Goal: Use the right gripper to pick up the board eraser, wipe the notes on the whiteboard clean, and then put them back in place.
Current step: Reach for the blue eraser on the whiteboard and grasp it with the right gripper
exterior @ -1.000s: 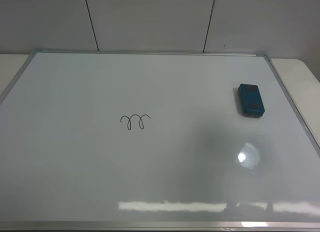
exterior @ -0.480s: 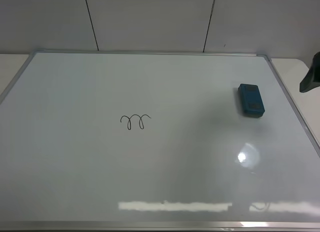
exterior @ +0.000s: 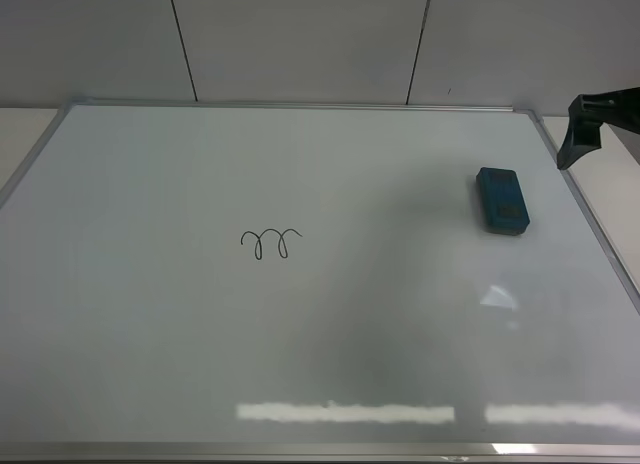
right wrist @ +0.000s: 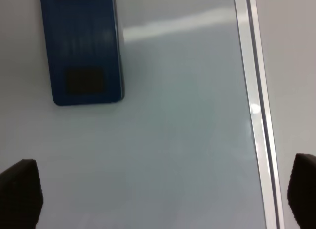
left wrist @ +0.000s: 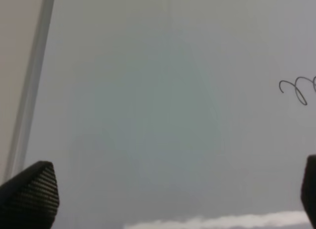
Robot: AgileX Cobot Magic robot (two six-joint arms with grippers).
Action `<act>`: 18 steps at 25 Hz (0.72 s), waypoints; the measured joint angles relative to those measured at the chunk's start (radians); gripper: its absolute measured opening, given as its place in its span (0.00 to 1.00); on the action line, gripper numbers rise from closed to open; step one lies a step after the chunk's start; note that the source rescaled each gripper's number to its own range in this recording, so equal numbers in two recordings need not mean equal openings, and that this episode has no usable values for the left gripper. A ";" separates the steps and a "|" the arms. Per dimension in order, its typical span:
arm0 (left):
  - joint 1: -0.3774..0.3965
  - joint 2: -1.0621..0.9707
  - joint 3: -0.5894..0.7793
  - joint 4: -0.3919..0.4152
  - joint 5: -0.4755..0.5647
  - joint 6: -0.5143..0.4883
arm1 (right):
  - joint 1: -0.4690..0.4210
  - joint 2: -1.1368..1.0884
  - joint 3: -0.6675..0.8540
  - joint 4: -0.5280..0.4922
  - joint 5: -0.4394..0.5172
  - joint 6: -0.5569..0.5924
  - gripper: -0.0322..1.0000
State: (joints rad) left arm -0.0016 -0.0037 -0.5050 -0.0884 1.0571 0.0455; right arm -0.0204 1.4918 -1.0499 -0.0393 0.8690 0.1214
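Note:
I should expect a ribbed wiping pad hidden underneath, because the board eraser's smooth teal-blue [exterior: 502,201] back with dark patches [exterior: 508,212] is facing up.
The whiteboard [exterior: 150,334] lies flat and fills most of the exterior view. The notes [exterior: 271,244], a small black looped scribble, sit left of its middle. The board eraser [exterior: 502,200], teal-blue with two dark patches, lies flat near the board's right edge. My right gripper [exterior: 582,134] reaches in from the far right, above the board's right frame and just right of the eraser, apart from it. In the right wrist view it [right wrist: 162,194] is open and empty, with the eraser [right wrist: 81,46] ahead of one fingertip [right wrist: 19,194]. My left gripper [left wrist: 170,194] is open and empty over the board; the notes [left wrist: 297,88] lie ahead.
The board's silver frame [right wrist: 254,105] runs just beside my right gripper, with cream table [exterior: 610,174] beyond it. The frame [left wrist: 29,91] also shows in the left wrist view. A grey panelled wall [exterior: 300,44] stands behind the board.
My right gripper has come into the exterior view from the right edge and moved down and left, closer to the eraser. The eraser and the notes have not moved.

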 joint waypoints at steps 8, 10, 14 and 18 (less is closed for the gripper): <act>0.000 0.000 0.000 0.000 0.000 0.000 | 0.015 0.155 -0.067 0.017 -0.056 -0.080 1.00; 0.000 0.000 0.000 0.000 0.000 0.000 | 0.015 0.187 -0.067 0.039 -0.088 -0.095 1.00; 0.000 0.000 0.000 0.000 0.000 0.000 | 0.015 0.244 -0.067 0.080 -0.138 -0.105 1.00; 0.000 0.000 0.000 0.000 0.000 0.000 | 0.015 0.286 -0.067 0.114 -0.183 -0.112 1.00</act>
State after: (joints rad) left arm -0.0016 -0.0037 -0.5050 -0.0884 1.0571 0.0455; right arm -0.0057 1.7781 -1.1170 0.0750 0.6856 0.0094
